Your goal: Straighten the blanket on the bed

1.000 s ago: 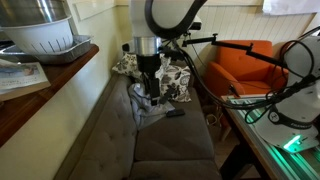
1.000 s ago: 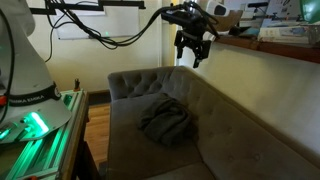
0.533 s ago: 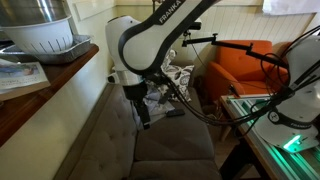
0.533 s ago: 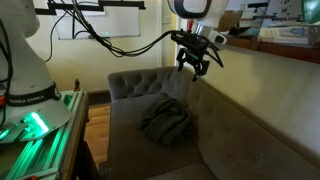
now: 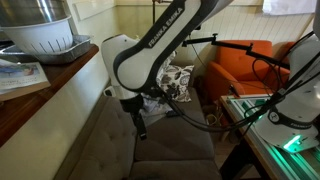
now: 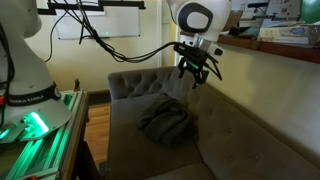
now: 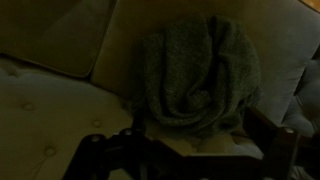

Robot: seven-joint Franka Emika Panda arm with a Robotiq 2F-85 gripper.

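Note:
I should go on lowering my gripper, its open fingers spanning the blanket's edge (image 6: 190, 121) by the backrest, until that bunched cloth (image 7: 190, 118) sits between them, and then close them.
The dark grey-blue blanket (image 6: 165, 122) lies bunched in a wrinkled heap on the seat of the grey-brown sofa (image 6: 235, 140). In the wrist view the blanket (image 7: 195, 72) is a rounded, folded lump by the seat-back seam. My gripper (image 6: 196, 78) hangs above and a little behind the blanket, near the backrest, with fingers spread and nothing in them. In an exterior view the gripper (image 5: 139, 126) is over the sofa (image 5: 170, 152), and the blanket is out of sight there, past the lower edge of the picture. In the wrist view the gripper (image 7: 195, 152) shows only as dark finger shapes at the bottom.
White floral pillows (image 5: 181, 80) sit at the far end of the sofa. An orange armchair (image 5: 245, 62) stands beyond. A wooden counter (image 5: 45, 85) with a colander runs along one side. The arm's green-lit base stands on a table beside the sofa. Cables trail from the arm.
The arm has swung along the sofa away from the pillows and lowered toward the seat. The gripper stays open and empty. The blanket has not moved.

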